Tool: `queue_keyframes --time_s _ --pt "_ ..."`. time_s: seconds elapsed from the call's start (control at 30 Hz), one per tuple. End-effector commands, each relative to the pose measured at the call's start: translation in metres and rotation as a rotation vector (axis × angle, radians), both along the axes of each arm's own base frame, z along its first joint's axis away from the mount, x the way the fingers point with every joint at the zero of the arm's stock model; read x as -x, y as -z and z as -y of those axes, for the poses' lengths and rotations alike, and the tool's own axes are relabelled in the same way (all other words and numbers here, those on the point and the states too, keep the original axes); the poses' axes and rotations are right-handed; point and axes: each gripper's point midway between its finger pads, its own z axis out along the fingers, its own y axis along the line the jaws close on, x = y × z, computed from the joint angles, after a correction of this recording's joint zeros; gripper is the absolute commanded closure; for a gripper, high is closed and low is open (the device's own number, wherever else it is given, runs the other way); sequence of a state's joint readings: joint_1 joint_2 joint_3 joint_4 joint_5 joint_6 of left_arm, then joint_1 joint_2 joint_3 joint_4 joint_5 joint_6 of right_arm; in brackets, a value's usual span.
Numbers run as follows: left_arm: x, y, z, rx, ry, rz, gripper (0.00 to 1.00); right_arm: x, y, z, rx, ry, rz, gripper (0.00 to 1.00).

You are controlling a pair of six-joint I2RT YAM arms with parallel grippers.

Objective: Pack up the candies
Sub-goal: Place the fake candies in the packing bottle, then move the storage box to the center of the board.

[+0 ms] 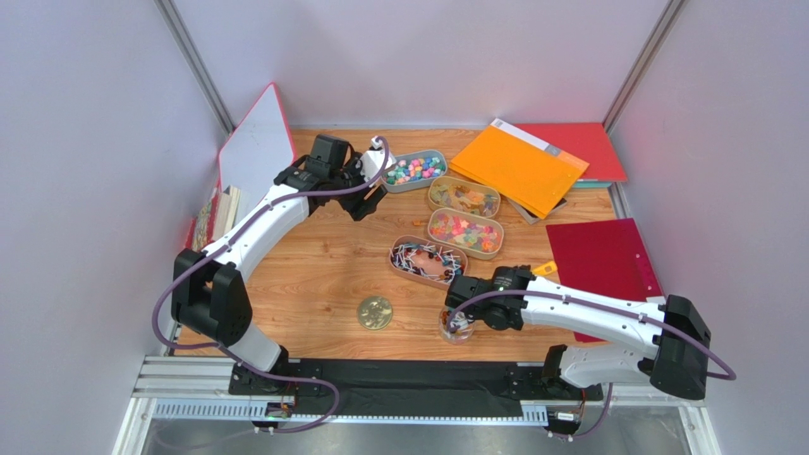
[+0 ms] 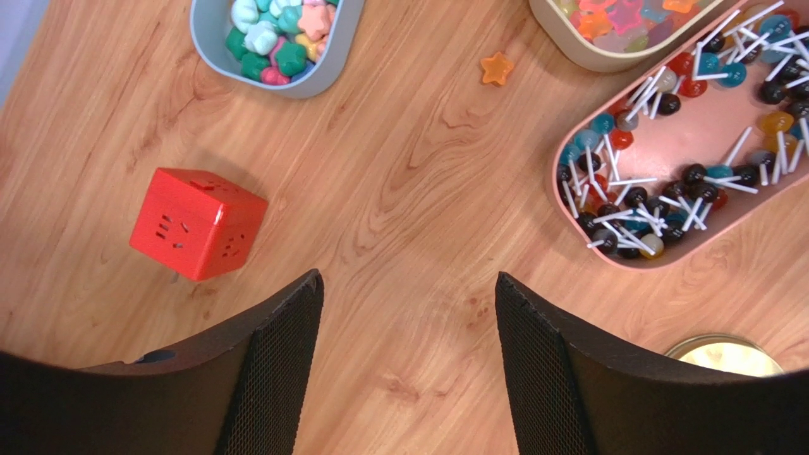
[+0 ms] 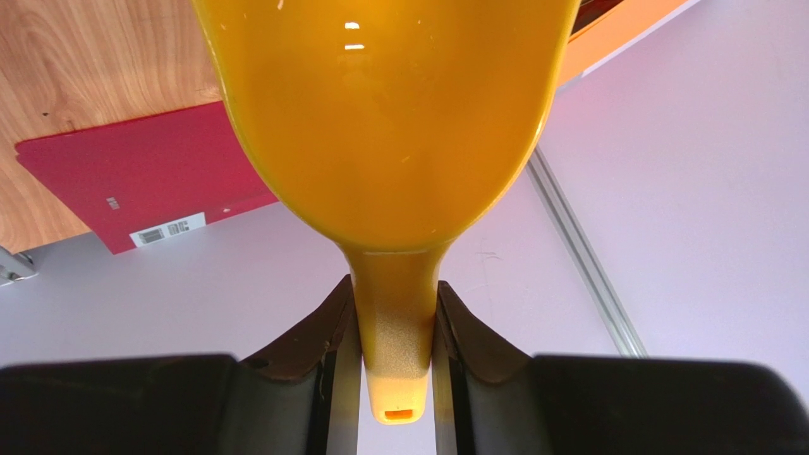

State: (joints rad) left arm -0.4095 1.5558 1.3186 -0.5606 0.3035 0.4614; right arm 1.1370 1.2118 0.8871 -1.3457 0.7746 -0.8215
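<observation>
The open fingers of my left gripper are still short of the grey tray's side rim (image 2: 349,43), with clear wood before them (image 2: 408,161). They should keep going to that rim and close there.
The candies lie in four oval trays: pink, green and blue bits in a grey tray (image 1: 415,171), yellow-orange gummies (image 1: 463,197), mixed coloured gummies (image 1: 464,231), and stick sweets in a pink tray (image 1: 426,260). My left gripper (image 1: 364,201) hangs open and empty over bare wood (image 2: 408,294), beside the grey tray (image 2: 323,81) and the pink tray (image 2: 665,142). One orange star candy (image 2: 496,68) lies loose on the table. My right gripper (image 1: 517,278) is shut (image 3: 394,294) on the handle of a yellow scoop (image 3: 389,114), whose hollow inside faces the camera. A small clear jar (image 1: 456,325) stands under the right wrist.
A red cube (image 2: 197,223) sits left of my left fingers. A round gold lid (image 1: 374,313) lies near the front edge. An orange folder (image 1: 517,166) and red folders (image 1: 601,261) lie at the back right and right. A white board (image 1: 256,147) leans at the back left.
</observation>
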Motion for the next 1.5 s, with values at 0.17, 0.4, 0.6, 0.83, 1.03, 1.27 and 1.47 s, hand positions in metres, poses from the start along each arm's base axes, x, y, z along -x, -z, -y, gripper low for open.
queue_keyframes --time_s 0.17,0.4,0.6,0.83,1.03,1.27,1.47 --pt "-0.033 -0.014 0.012 -0.018 0.074 0.094 0.27 0.008 -0.039 0.029 0.328 -0.059 -0.075 1.0" --pt "-0.055 -0.011 0.032 -0.019 0.198 0.146 0.28 0.013 -0.041 0.033 0.197 0.035 -0.045 1.0" --pt "-0.07 0.007 0.055 -0.008 0.288 0.119 0.32 0.022 -0.034 0.025 -0.208 0.384 -0.145 1.0" --pt "-0.111 0.044 0.068 -0.089 0.293 0.098 0.33 0.008 -0.026 0.031 -0.407 0.627 -0.174 1.0" --pt "-0.135 0.058 0.078 -0.096 0.284 0.08 0.34 -0.008 -0.028 0.034 -0.465 0.707 -0.159 1.0" --pt "-0.148 0.072 0.084 -0.097 0.278 0.04 0.36 -0.021 -0.029 0.033 -0.499 0.765 -0.179 1.0" --pt "-0.143 0.091 0.084 -0.105 0.286 -0.013 0.38 -0.035 -0.023 0.034 -0.503 0.791 -0.19 1.0"
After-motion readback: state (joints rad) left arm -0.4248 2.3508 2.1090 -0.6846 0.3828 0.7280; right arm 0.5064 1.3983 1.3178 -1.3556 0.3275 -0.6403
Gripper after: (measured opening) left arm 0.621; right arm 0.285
